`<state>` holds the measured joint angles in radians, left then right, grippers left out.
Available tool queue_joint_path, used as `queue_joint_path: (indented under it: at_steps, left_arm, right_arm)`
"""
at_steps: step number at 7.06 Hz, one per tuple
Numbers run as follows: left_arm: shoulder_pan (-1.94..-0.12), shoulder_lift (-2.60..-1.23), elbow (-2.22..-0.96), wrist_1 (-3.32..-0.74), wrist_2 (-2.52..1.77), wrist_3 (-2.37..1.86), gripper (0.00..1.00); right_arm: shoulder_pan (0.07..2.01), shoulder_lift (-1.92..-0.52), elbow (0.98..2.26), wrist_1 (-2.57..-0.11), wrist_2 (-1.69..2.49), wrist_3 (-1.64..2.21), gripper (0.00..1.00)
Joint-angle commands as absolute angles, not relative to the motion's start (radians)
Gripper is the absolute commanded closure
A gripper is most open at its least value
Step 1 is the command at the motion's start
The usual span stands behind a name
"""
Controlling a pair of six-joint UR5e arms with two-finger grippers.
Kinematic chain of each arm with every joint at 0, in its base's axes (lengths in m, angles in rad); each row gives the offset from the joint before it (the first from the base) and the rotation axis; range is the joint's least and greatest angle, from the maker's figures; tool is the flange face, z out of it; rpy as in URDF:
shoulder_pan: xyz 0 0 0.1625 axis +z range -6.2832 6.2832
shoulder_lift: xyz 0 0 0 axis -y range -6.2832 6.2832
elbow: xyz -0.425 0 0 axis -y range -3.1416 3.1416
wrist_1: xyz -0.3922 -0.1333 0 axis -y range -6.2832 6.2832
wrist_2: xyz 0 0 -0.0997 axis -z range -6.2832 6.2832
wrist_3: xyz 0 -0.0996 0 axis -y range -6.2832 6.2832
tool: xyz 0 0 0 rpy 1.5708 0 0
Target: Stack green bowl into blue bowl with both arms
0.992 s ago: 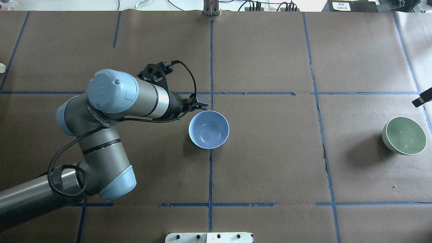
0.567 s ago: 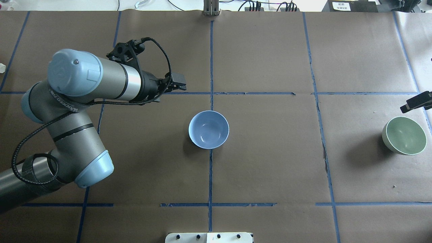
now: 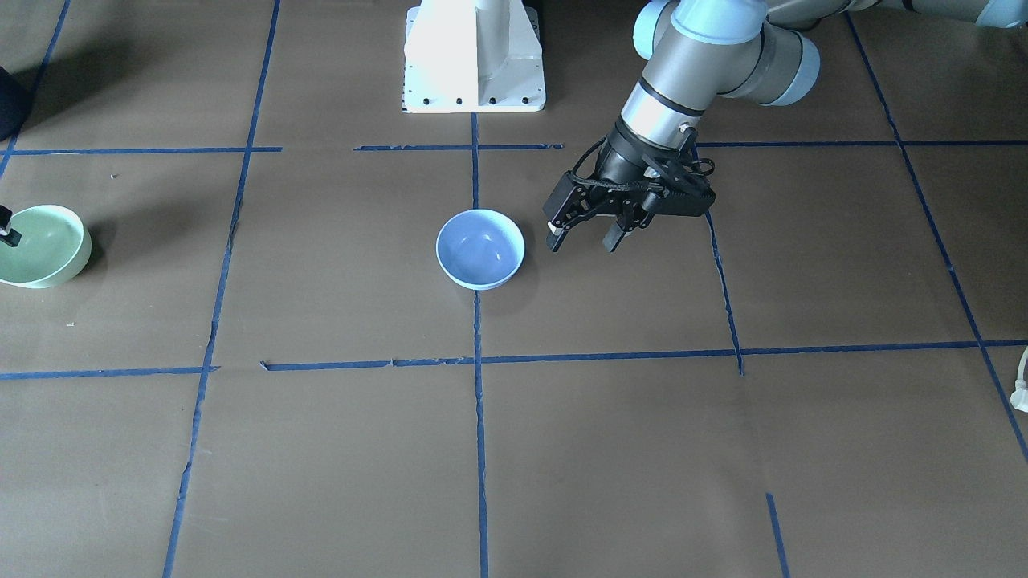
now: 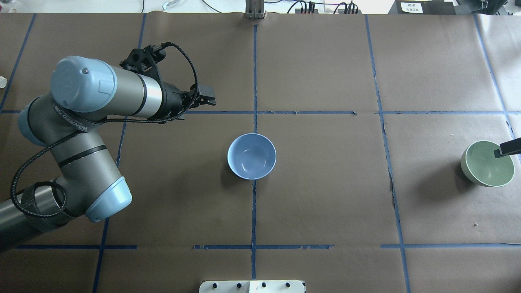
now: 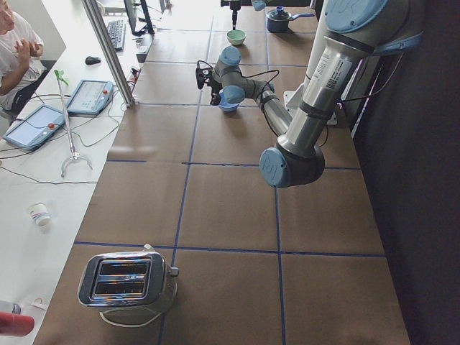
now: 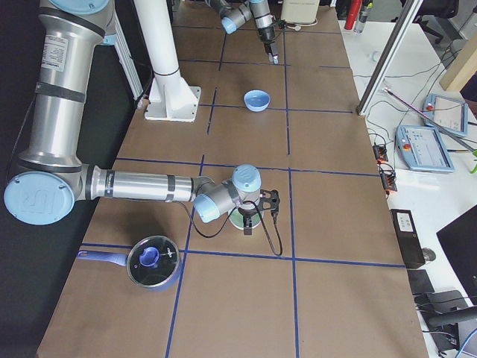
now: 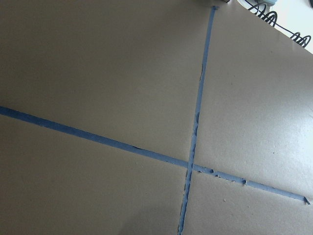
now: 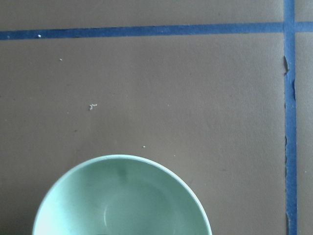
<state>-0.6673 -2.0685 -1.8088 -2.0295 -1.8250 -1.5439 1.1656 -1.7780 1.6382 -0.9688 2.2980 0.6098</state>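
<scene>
I expect the blue bowl (image 3: 479, 250) to slide along a little when I push the green bowl inside, because my left gripper (image 3: 585, 236) is away from the blue bowl.
The blue bowl (image 4: 251, 156) stands upright and empty at the table's middle; it also shows in the front view (image 3: 480, 249). My left gripper (image 3: 582, 241) is open and empty, raised beside the blue bowl and apart from it; from overhead (image 4: 205, 97) it is to the bowl's back left. The green bowl (image 4: 486, 167) stands at the far right edge, and also shows in the front view (image 3: 40, 245). My right gripper (image 4: 508, 147) hovers over its rim, only one finger in frame, jaws apart. The right wrist view looks straight down into the green bowl (image 8: 122, 196).
A white pedestal base (image 3: 474, 56) stands at the robot's side. A toaster (image 5: 128, 280) sits at the table's left end. A lidded blue pot (image 6: 153, 261) sits near the right end. Blue tape lines cross the brown paper.
My left arm has pulled back from the blue bowl's rim, up and to the left. My right gripper's finger has moved from behind the green bowl to over it.
</scene>
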Motion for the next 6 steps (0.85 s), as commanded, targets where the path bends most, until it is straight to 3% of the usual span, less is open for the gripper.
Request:
queue_joint_path:
  at_steps: [1, 2, 4, 5, 6]
  left_arm:
    - [-0.667, -2.068, -1.804, -2.029, -1.824, -1.543, 0.00]
    - [-0.666, -2.068, -1.802, -2.029, -1.822, -1.543, 0.00]
    - [-0.666, -2.068, -1.801, -2.029, -1.822, -1.543, 0.00]
    - [-0.666, -2.068, -1.801, -2.029, -1.822, -1.543, 0.00]
    - [-0.666, -2.068, -1.801, -2.029, -1.822, -1.545, 0.00]
  right_arm:
    - [1.096, -1.769, 1.594, -0.957, 2.290, 0.620, 0.01]
    - [1.083, -1.767, 1.560, -0.918, 2.289, 0.620, 0.03]
    - [1.083, -1.766, 1.520, -0.879, 2.287, 0.620, 0.84]
    - [1.083, -1.766, 1.526, -0.879, 2.289, 0.620, 1.00]
    - [1.085, -1.766, 1.546, -0.877, 2.289, 0.620, 1.00]
